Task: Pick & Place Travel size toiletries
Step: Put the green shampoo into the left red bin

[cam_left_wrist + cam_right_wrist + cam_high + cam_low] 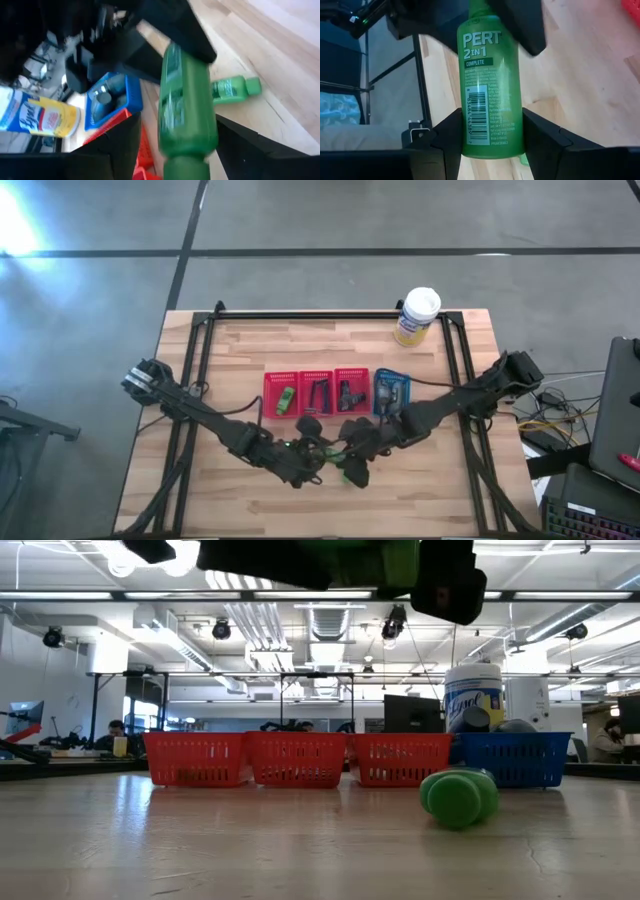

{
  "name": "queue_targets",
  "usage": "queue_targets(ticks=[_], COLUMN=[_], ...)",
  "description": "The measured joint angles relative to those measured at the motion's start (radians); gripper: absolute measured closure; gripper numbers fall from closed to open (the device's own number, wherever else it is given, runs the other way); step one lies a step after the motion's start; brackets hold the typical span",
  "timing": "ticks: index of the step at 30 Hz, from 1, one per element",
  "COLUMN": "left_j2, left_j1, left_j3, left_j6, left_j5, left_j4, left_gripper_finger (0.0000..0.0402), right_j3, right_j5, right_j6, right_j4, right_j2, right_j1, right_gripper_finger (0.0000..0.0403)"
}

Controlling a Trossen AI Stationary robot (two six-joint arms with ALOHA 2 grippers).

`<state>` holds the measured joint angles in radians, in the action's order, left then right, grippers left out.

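Observation:
The end red basket (281, 394) sits on my left gripper's side, so my left gripper should take the PERT bottle there, freeing my right gripper for the second green bottle (458, 798).
A green mini bottle (492, 85) marked PERT hangs above the table's near middle, and my right gripper (492, 120) is shut on it. My left gripper (177, 125) is open. Its fingers stand on either side of the bottle's cap end (186, 165), with a gap on one side. The two grippers meet (325, 450) in front of the baskets. A second green bottle (355, 473) lies on its side on the wood, and it also shows in the left wrist view (232, 89) and the low view (458, 797). My right gripper pinches the green bottle between its two fingers, on the two sides of its lower part (492, 142) by the barcode. The bottle reaches on past the fingertips toward my left gripper. It is lifted clear of the table.
Three red baskets (316, 375) and a blue one (392, 373) stand in a row across the table's middle, with small items inside. A white-and-yellow canister (418, 315) stands at the far right. Bare wood lies along the near edge (300, 515).

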<state>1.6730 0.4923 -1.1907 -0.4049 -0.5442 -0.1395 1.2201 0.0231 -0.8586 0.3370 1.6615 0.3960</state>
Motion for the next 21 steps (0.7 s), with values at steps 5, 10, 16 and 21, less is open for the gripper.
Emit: queue_targets(ticks=[5,10,16,21], left_j2=[0.0,0.001,0.001,0.001], left_j1=[0.0,-0.001,-0.002,-0.002], left_j3=[0.002,0.002,0.002,0.002], left_j6=[-0.071,-0.081,-0.072,-0.068], left_j5=[0.002,0.002,0.0,-0.005], left_j4=[0.054,0.052,0.044,0.03], left_gripper_finger=[0.0172,0.0197,0.0252,0.0294], right_j3=[-0.001,-0.002,-0.002,-0.003], right_j5=[-0.001,-0.002,-0.009,-0.025], right_j6=[-0.002,-0.002,0.003,0.01], right_j4=[-0.001,-0.016,-0.017,-0.016], right_j2=[0.0,0.0,0.0,0.0], right_j1=[-0.011,-0.03,-0.044,-0.049], right_gripper_finger=[0.0247,0.0246,0.0236,0.024])
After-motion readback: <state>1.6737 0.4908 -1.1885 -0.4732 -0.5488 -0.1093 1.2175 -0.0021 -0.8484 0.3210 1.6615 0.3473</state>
